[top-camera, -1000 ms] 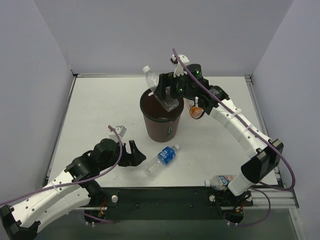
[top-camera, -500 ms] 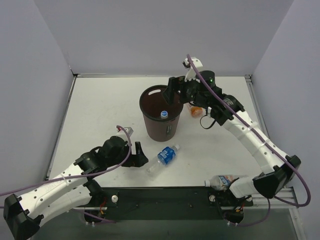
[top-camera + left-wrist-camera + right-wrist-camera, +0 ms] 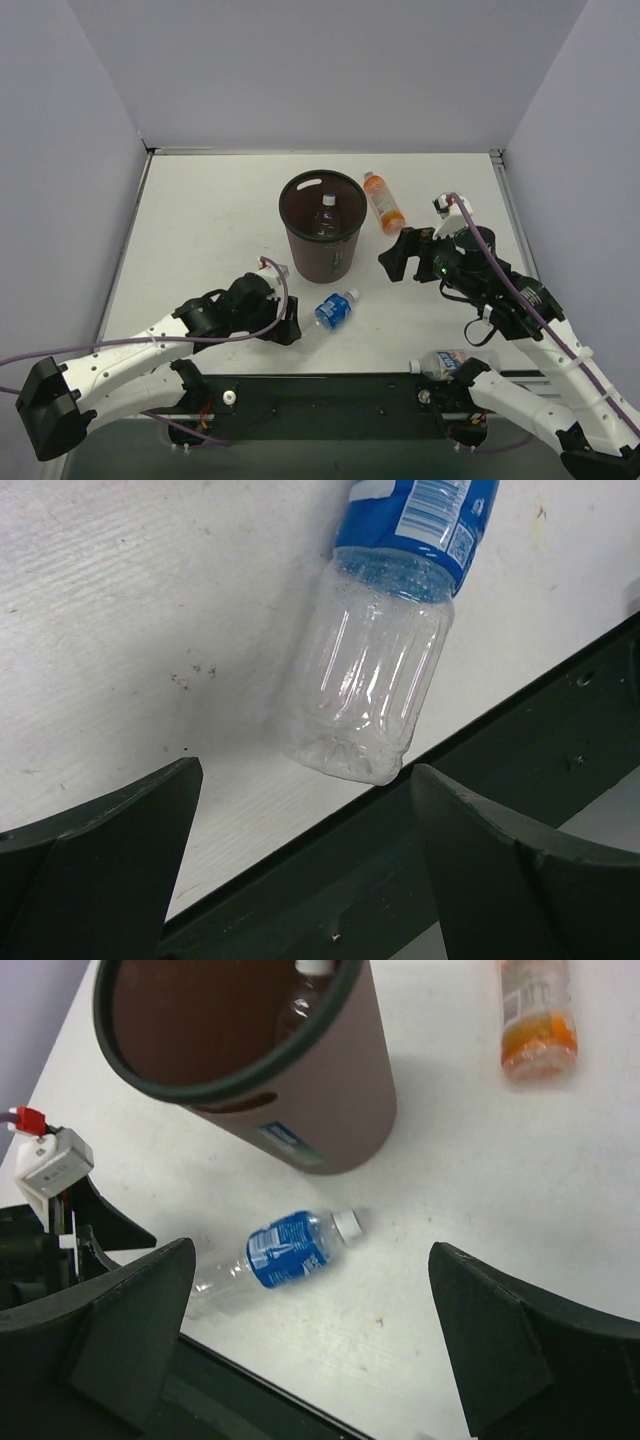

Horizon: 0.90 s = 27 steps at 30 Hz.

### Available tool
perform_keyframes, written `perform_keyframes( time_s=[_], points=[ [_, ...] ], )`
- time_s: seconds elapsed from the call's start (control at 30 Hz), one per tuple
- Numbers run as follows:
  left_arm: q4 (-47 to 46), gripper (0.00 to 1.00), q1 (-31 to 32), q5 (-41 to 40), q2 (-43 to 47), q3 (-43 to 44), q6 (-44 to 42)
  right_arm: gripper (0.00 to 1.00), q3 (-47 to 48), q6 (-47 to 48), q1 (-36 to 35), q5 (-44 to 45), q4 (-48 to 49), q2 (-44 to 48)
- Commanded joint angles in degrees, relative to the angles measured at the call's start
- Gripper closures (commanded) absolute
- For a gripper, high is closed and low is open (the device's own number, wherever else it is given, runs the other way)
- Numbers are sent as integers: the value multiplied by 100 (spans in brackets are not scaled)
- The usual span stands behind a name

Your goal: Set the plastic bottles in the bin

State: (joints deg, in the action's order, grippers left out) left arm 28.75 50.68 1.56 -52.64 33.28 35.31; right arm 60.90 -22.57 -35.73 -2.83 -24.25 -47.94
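Observation:
The blue-label bottle's cap faces the side of my right gripper, so my left gripper should pick the bottle up by its clear base and pass it across.
The dark brown bin stands upright mid-table; a plain clear bottle lies inside it, also seen in the right wrist view. The orange bottle lies just right of the bin. The blue-label bottle lies in front of the bin. My left gripper is open and empty, with the bottle's clear base just ahead of its fingers. My right gripper is open and empty, right of the bin. The whitish-label bottle lies at the front edge.
A black rail runs along the table's near edge, right behind the blue-label bottle's base. Grey walls enclose the table on three sides. In the right wrist view the left gripper's white connector shows at the left.
The right gripper let the plain clear bottle drop into the bin, then drew back right and toward the front. The left gripper moved right, up to the blue-label bottle.

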Motion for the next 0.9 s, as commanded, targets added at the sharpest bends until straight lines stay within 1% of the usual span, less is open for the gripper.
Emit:
perform_keyframes(
  time_s=[0.0, 0.1, 0.23, 0.3, 0.37, 0.4, 0.5, 0.67, 0.7, 0.73, 0.77, 0.8, 0.83, 0.87],
  points=[
    [-353, 3, 258, -42, -158, 311, -358, 5, -324, -344, -5, 396, -597, 540],
    [-283, 3, 373, -112, -307, 381, -507, 5, -430, -441, -5, 415, -747, 742],
    [-458, 2, 592, -112, -492, 486, -630, 5, -535, -503, -5, 371, -976, 822],
    [-563, 3, 680, -252, -685, 513, -657, 5, -632, -634, -5, 423, -1325, 830],
    [-599, 3, 803, -305, -835, 574, -692, 6, -755, -793, 4, 327, -1573, 769],
    [-634, 3, 821, -349, -992, 583, -710, 7, -799, -837, -5, 196, -1826, 760],
    [-739, 3, 848, -428, -1169, 548, -727, 7, -983, -1083, -5, 29, -2135, 813],
    [-1029, 3, 856, -394, -1520, 574, -912, 7, -1177, -1268, -5, -51, -2154, 1050],
    [-1090, 6, 856, -350, -1730, 653, -938, 7, -1195, -1268, -13, -60, -2171, 1041],
    [-1126, 13, 856, -245, -1845, 697, -990, 7, -1204, -1259, -13, -68, -2172, 1015],
    [-1152, 18, 856, -201, -1951, 750, -1017, 7, -1204, -1233, -5, -69, -2180, 972],
    [-1127, 28, 909, -174, -2099, 855, -1043, 8, -1204, -1215, -5, -69, -2180, 936],
    [-1100, 45, 970, -209, -2101, 899, -1078, 7, -1204, -1215, -13, -69, -2180, 910],
    [-1082, 51, 1040, -235, -2066, 900, -1114, 8, -1195, -1215, -5, -60, -2180, 866]
  ],
)
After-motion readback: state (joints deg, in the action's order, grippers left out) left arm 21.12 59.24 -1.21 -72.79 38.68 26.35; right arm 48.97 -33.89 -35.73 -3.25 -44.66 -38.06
